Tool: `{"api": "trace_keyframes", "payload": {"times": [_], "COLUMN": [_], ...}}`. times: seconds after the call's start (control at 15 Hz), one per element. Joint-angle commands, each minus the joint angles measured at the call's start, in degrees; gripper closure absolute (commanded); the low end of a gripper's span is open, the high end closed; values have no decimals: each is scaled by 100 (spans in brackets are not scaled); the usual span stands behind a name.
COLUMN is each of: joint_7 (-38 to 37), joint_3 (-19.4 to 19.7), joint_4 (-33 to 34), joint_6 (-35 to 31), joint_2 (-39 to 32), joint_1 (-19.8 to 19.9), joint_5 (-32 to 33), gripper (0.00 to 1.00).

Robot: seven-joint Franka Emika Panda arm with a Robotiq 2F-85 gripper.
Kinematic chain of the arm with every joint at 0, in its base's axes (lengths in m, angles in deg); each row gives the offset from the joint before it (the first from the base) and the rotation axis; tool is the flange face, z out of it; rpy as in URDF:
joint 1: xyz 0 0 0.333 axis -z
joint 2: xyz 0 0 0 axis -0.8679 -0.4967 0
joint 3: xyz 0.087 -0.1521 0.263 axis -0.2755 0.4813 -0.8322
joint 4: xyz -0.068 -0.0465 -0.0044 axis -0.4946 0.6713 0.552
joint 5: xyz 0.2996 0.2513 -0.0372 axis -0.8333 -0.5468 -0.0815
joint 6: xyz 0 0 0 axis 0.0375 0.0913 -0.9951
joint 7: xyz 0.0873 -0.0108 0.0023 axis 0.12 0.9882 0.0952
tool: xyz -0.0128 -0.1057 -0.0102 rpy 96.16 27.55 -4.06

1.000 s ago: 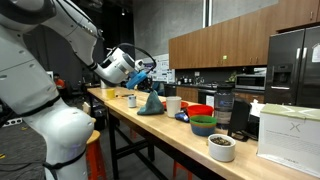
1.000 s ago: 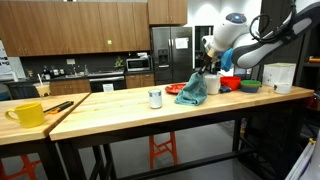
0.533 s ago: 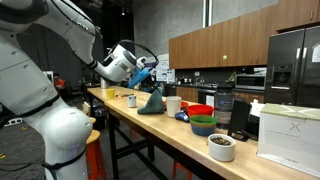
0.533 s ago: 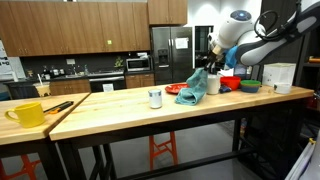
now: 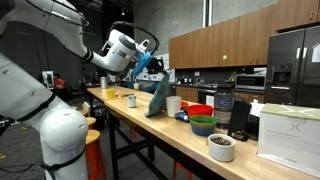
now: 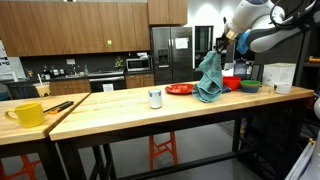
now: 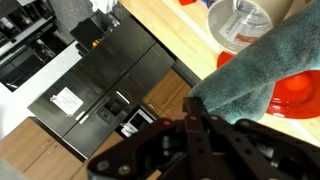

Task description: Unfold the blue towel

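The blue towel is hanging with its lower end at the tabletop (image 6: 208, 97), so next my gripper brings the towel's top edge down toward the mid-table white cup (image 6: 155, 99) to spread the towel out.
The blue towel (image 5: 157, 96) hangs from my gripper (image 5: 148, 62) in both exterior views. My gripper (image 6: 217, 47) is shut on its top edge and holds it above the wooden table (image 6: 120, 103). The towel (image 6: 209, 78) drapes down with its lower end near the tabletop. In the wrist view the towel (image 7: 262, 62) fills the upper right, pinched between my shut fingers (image 7: 190, 118).
A white cup (image 6: 155, 98) stands mid-table and a yellow mug (image 6: 29, 114) at the near end. Red (image 5: 200, 111), green and blue bowls (image 5: 203, 126), a white cup (image 5: 173, 104) and a white box (image 5: 288, 132) stand along the table. A red plate (image 6: 181, 89) lies by the towel.
My gripper has risen with the towel in it. The towel has lifted from a heap on the table and now hangs stretched out.
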Motion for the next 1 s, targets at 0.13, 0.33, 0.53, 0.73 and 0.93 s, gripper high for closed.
{"api": "trace_keyframes", "payload": {"times": [0.13,0.33,0.53,0.73,0.93], "joint_7": [57,-30,-187,-445,-632], "joint_3": [-31,-188,-507,-962,-1371], "joint_4": [52,-32,-167,-193,-68], "joint_6": [234,163,54,-144,-399], "joint_2": [447,312,1,-444,-986], "joint_1": [410,272,-19,-351,-627], "joint_5": [191,122,23,-120,-212], "gripper": [100,100,100,100,100]}}
